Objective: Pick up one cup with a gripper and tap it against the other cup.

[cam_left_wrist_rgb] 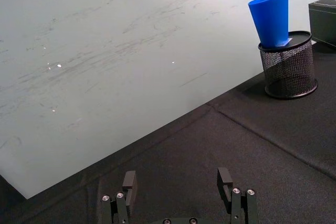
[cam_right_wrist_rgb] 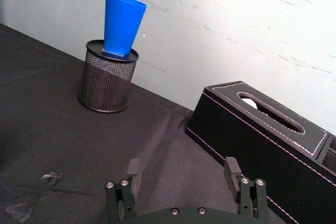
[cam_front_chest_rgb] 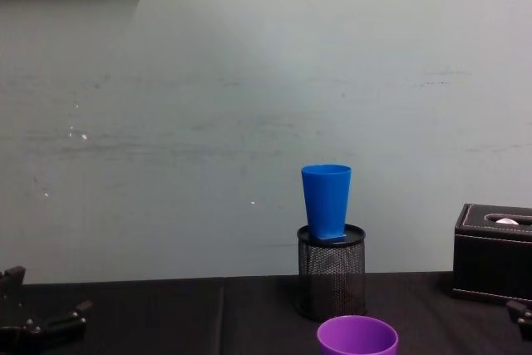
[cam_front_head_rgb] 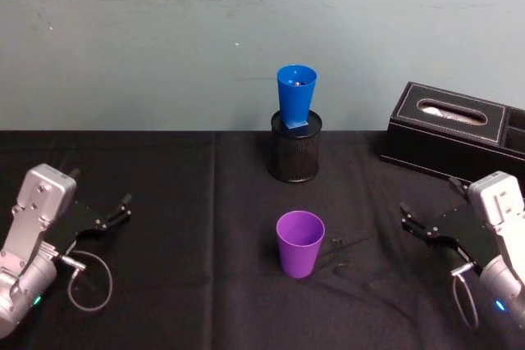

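Observation:
My gripper will tap the blue cup (cam_front_chest_rgb: 326, 200) on the mesh pen holder, and the blue cup should stay upright because a flat patch (cam_right_wrist_rgb: 114, 54) spreads under the cup.
The purple cup (cam_front_head_rgb: 299, 243) stands upright near the middle of the black table; its rim (cam_front_chest_rgb: 357, 337) shows in the chest view. Behind it, the blue cup (cam_front_head_rgb: 295, 97) (cam_front_chest_rgb: 326, 201) stands upright on top of a black mesh pen holder (cam_front_head_rgb: 294, 149). My left gripper (cam_front_head_rgb: 125, 208) (cam_left_wrist_rgb: 177, 179) rests open at the left side of the table, well away from both cups. My right gripper (cam_front_head_rgb: 406, 216) (cam_right_wrist_rgb: 182, 169) rests open at the right, also apart from them. Neither holds anything.
A black leather tissue box (cam_front_head_rgb: 455, 125) (cam_right_wrist_rgb: 262, 140) sits at the back right, just behind my right gripper. The mesh holder (cam_right_wrist_rgb: 106, 80) (cam_left_wrist_rgb: 289, 66) stands near the pale wall. Small dark scraps (cam_front_head_rgb: 337, 242) lie beside the purple cup.

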Action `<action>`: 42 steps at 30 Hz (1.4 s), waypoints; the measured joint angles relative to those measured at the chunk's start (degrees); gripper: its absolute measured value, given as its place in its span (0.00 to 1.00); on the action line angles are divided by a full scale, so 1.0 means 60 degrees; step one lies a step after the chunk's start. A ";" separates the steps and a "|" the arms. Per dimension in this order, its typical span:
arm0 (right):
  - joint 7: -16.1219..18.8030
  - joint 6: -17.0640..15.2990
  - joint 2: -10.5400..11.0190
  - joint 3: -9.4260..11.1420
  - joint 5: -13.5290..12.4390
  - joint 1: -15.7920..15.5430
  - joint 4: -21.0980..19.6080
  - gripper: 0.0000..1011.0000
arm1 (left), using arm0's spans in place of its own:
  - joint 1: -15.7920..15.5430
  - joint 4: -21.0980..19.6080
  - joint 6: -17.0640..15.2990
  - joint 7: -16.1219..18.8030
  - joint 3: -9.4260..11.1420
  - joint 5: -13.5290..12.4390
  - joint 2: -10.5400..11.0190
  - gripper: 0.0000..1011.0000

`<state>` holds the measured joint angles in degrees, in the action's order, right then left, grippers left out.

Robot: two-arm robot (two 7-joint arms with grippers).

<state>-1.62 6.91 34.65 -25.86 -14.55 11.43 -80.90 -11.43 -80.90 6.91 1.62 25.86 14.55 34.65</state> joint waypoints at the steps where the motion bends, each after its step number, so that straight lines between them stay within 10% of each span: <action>1: 0.0000 0.0000 0.0000 0.0000 0.0000 0.0000 0.0000 0.99 | 0.0000 0.0000 0.0000 0.0000 0.0000 0.0000 0.0000 0.99; 42: 0.0000 0.0000 0.0000 0.0000 0.0000 0.0000 0.0000 0.99 | 0.0000 0.0000 0.0000 0.0000 0.0000 0.0000 0.0000 0.99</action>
<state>-1.62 6.90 34.65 -25.86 -14.55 11.43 -80.90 -11.43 -80.90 6.91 1.62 25.86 14.55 34.65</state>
